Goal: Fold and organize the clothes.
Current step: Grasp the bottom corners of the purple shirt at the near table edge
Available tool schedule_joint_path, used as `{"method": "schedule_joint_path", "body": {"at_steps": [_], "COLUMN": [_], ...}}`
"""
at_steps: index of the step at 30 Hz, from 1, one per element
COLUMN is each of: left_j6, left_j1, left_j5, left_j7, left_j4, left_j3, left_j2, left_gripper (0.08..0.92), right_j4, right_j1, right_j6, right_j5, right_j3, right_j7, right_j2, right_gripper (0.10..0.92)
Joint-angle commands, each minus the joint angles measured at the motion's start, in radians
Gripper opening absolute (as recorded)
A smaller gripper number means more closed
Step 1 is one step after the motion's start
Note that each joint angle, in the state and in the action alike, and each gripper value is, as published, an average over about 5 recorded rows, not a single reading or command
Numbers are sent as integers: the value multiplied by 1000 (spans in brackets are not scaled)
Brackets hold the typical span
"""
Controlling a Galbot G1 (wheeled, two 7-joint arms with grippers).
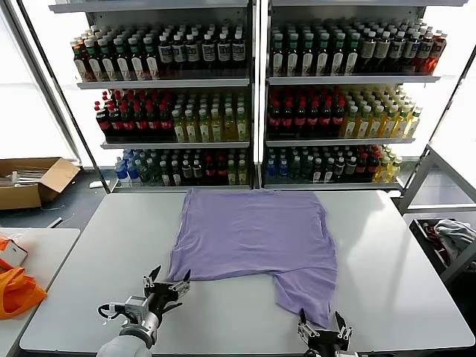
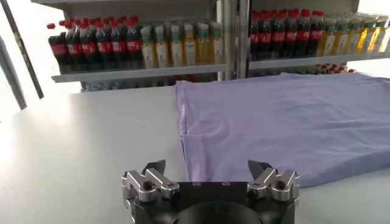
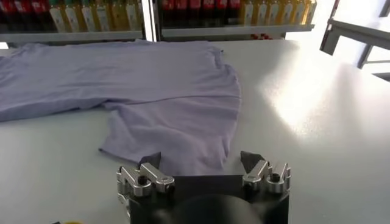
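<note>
My right gripper is at the trailing flap [image 1: 306, 295], far from the T-shirt's near corner. My left gripper should therefore grip that corner [image 1: 175, 274] before both grippers fold the T-shirt.
A lavender T-shirt [image 1: 253, 230] lies plain side up on the white table [image 1: 401, 253], its body spread flat and one flap trailing toward the near right. My left gripper [image 1: 171, 280] hovers open at the shirt's near left corner [image 2: 189, 173], with the corner just ahead of its jaws [image 2: 207, 165]. My right gripper [image 1: 322, 321] is at the near end of the trailing flap [image 3: 177, 146]. It stands open [image 3: 200, 159], and the flap's edge lies between its spread fingertips. Nothing is gripped. The shirt [image 2: 280, 115] lies to the right in the left wrist view and to the left in the right wrist view [image 3: 152, 85].
Shelves of bottled drinks [image 1: 253, 97] stand behind the table's far edge. An orange fabric item [image 1: 16, 291] lies on a side table at the left, with a cardboard box [image 1: 33, 182] on the floor beyond. A bin of clothes [image 1: 450, 238] sits at the right.
</note>
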State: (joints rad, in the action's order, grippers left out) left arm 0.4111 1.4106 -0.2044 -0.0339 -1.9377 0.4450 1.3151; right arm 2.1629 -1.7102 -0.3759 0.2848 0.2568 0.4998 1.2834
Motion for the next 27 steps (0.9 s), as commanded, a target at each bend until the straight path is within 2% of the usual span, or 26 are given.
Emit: {"method": "schedule_joint_path", "body": {"at_steps": [1,4,19,22,27], "left_j6": [11,13,12,9,-11], "left_j1": [3,7,18,26,35], "left_j5": [-16,-17,-12,-4,8], "left_j7": [3,4,14,17,21], "left_j4": [10,19,41,35,18], "left_j3": [-3,2,-10,-12,-14], "left_j2": [-4,-7,1,6,18], "left_gripper": [822,785,360,274,132], "right_j4": [-10,-12,-47,-46,-30], "right_j1": [-2,-4,8,13,22], "right_j6": [-2,-1,43,50,65], "right_j5": [3,3,-8,-7,-7], "right_j3": [-7,-11,-20,-19,-16], "right_j7": [0,-1,-24,-28,-41], "right_j2": [2,1,0,-1,-1], "right_gripper": [673,587,159,113,109]}}
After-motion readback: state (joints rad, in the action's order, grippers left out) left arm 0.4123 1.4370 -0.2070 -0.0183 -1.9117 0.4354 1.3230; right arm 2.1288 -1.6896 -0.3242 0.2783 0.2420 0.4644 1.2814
